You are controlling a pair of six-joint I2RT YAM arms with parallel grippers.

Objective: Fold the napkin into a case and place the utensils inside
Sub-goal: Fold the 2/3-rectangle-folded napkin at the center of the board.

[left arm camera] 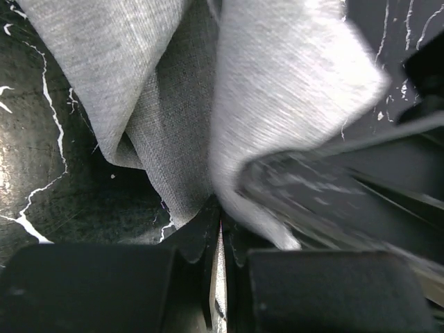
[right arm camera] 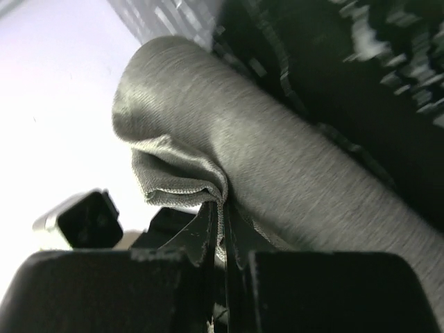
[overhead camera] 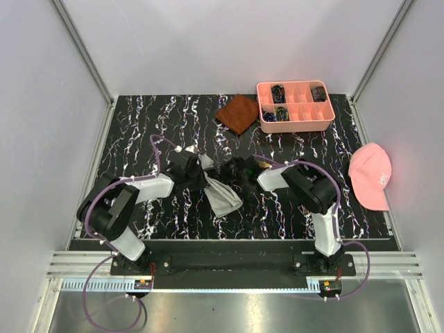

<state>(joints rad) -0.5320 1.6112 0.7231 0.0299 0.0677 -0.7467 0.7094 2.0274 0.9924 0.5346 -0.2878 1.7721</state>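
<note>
Next, my left gripper pulls away from my right gripper, then grasps the napkin's outward end [overhead camera: 206,160], because the light grey napkin [overhead camera: 210,171] bunches up where my grippers meet.
The light grey napkin [overhead camera: 223,196] is bunched at the table's middle, held up between both grippers. My left gripper [overhead camera: 200,175] is shut on a fold of it; in the left wrist view the cloth [left arm camera: 166,104] hangs in two folds from the closed gripper [left arm camera: 220,216]. My right gripper [overhead camera: 241,173] is shut on a hemmed edge; in the right wrist view the napkin [right arm camera: 277,159] drapes as a rounded roll over the closed gripper [right arm camera: 223,208]. The two grippers are close together. No strip-shaped case shows. The utensils are hidden or out of view.
A small rust-brown cloth [overhead camera: 238,113] lies at the back centre. A pink compartment tray [overhead camera: 267,126] with small dark items stands at the back right. A pink cap [overhead camera: 371,175] lies at the right edge. White walls enclose the black marbled table [overhead camera: 139,139].
</note>
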